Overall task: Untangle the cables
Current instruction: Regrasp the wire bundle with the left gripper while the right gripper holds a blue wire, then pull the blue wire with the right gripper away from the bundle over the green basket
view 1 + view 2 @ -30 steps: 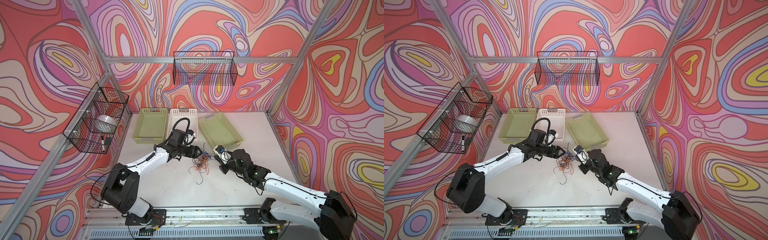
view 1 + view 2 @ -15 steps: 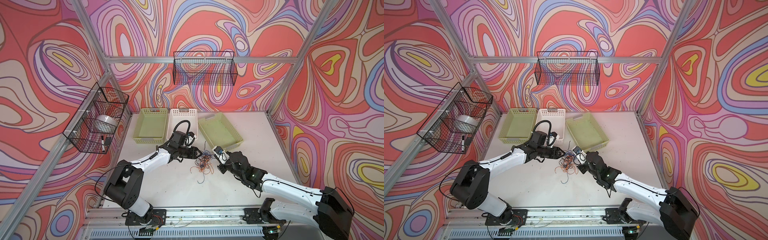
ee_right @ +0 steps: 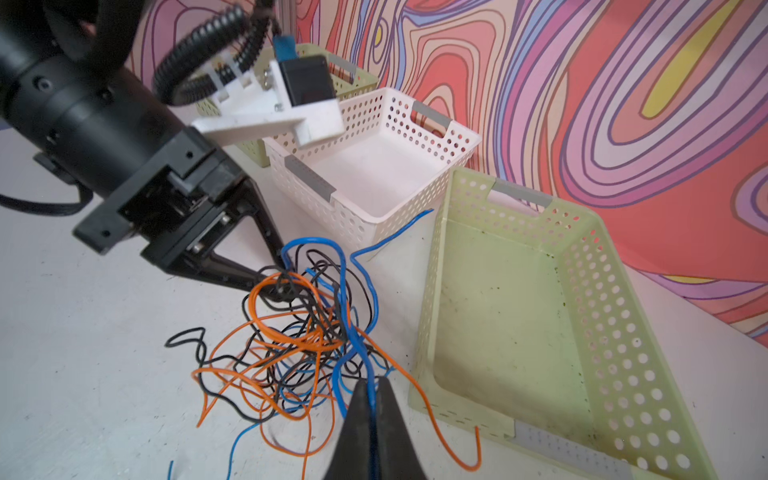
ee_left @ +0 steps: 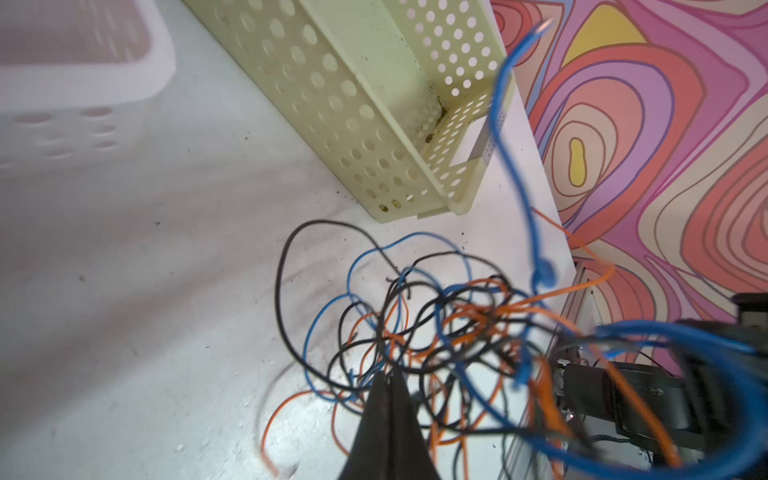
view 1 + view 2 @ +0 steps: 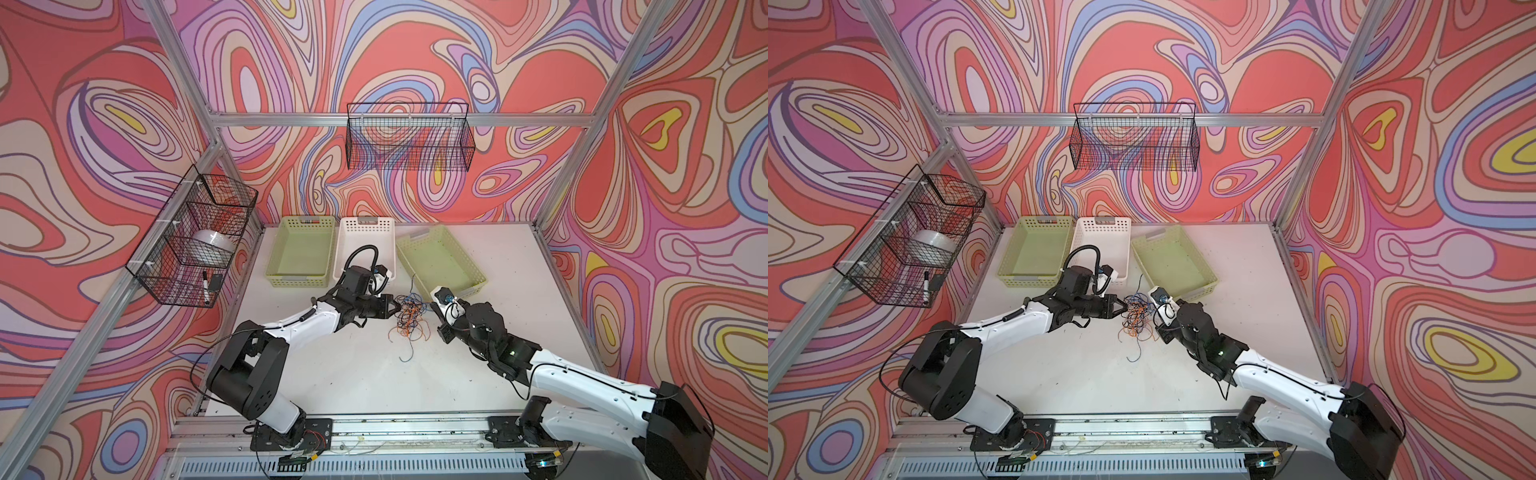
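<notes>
My left gripper is shut with no clump of cable strands between its fingers, so I should open it and close it around the black and orange strands (image 3: 281, 286) next while my right gripper keeps hold of the blue cable.
The cables (image 5: 409, 318) (image 5: 1136, 316) lie in one tangle of thin orange, blue and black wires on the white table between the two arms. My left gripper (image 5: 398, 308) (image 5: 1124, 309) (image 4: 388, 374) reaches in from the left. Its jaws are shut at the tangle's edge with no clump of strands between them, though the right wrist view shows strands around its fingertips (image 3: 279, 286). My right gripper (image 3: 372, 383) is shut on a blue cable (image 3: 353, 332) that rises out of the tangle. In both top views its tips are hidden under the wrist camera (image 5: 444, 300).
Three empty plastic baskets stand behind the tangle: a green one (image 5: 275, 276), a white one (image 5: 365, 222) and a tilted green one (image 5: 476, 276) (image 3: 511, 332) close to the right gripper. Wire baskets hang on the back wall (image 5: 409, 137) and the left wall (image 5: 195, 237).
The left gripper's jaws have closed at the tangle's left edge. The right arm has shifted slightly, still shut on the blue cable, and the tangle has moved a little.
</notes>
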